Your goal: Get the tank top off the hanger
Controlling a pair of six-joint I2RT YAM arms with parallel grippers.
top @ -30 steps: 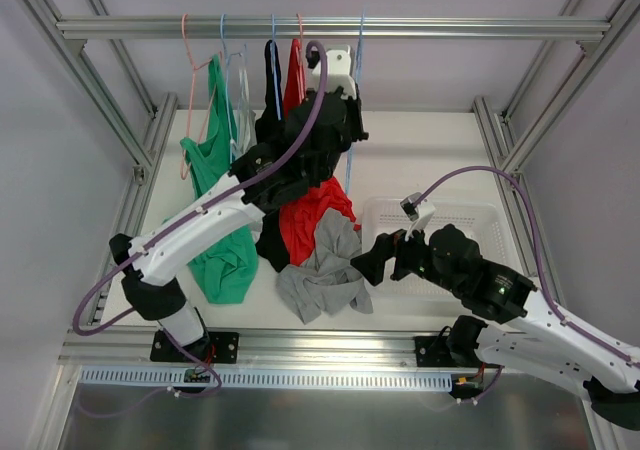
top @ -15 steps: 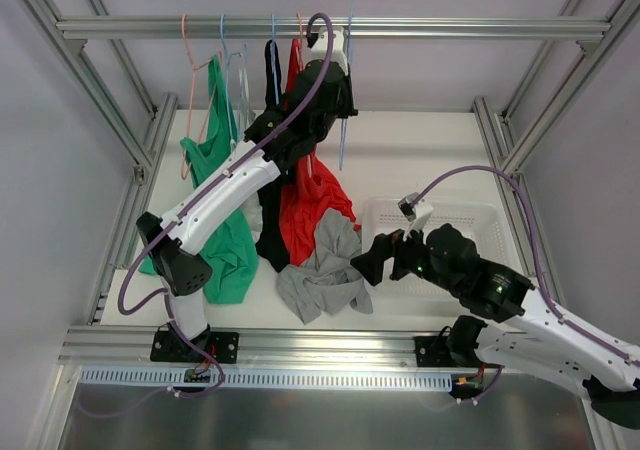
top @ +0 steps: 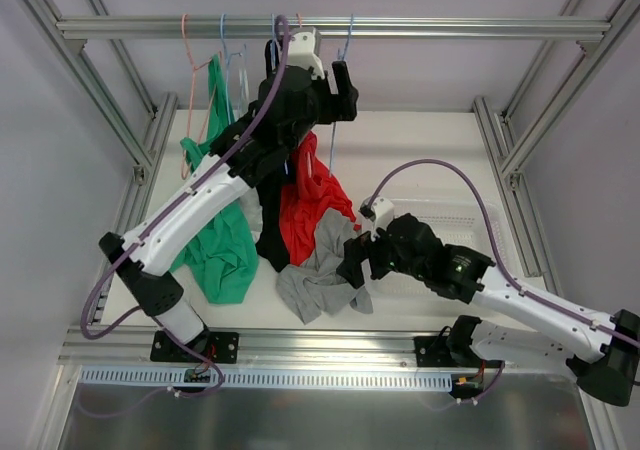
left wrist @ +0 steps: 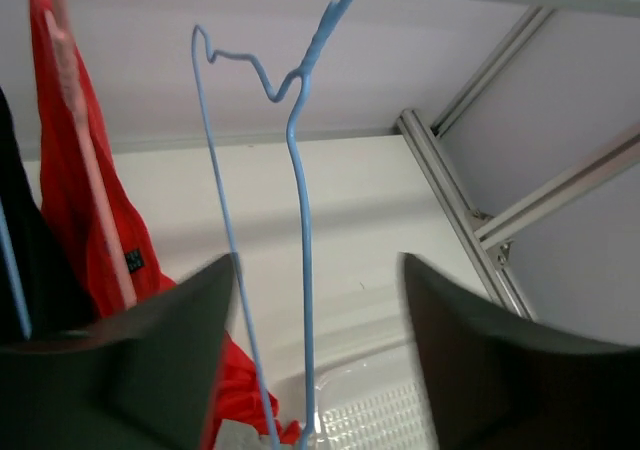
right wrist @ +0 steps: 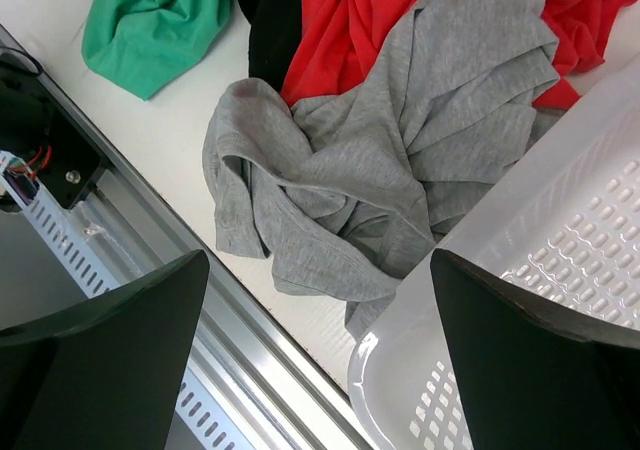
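The blue wire hanger [top: 334, 142] at the robot's left gripper is empty, so the right gripper should pick up the grey tank top [top: 322, 275] from beside the basket and lay it inside.
A grey tank top [top: 320, 270] [right wrist: 400, 160] lies crumpled on the table, off any hanger, beside the basket. A bare blue wire hanger [top: 333, 140] [left wrist: 300, 220] hangs by its hook from the top rail [top: 430, 27]. My left gripper [top: 340, 85] [left wrist: 318, 370] is raised near the rail and open; the hanger's wires pass between its fingers without being pinched. Lower down, my right gripper [top: 357, 260] [right wrist: 320, 370] is open and empty. It hovers over the grey tank top's edge and the basket's corner.
A red tank top [top: 305, 195] [left wrist: 80, 200], a black garment [top: 270, 235] and a green tank top [top: 215, 150] hang from the rail, draping onto the table. A white perforated basket [top: 470, 220] [right wrist: 560, 270] stands at the right. Metal frame posts flank the table.
My left gripper has opened and let go of the blue hanger, which now hangs from the rail. The left arm moved left. The right arm moved left toward the grey tank top.
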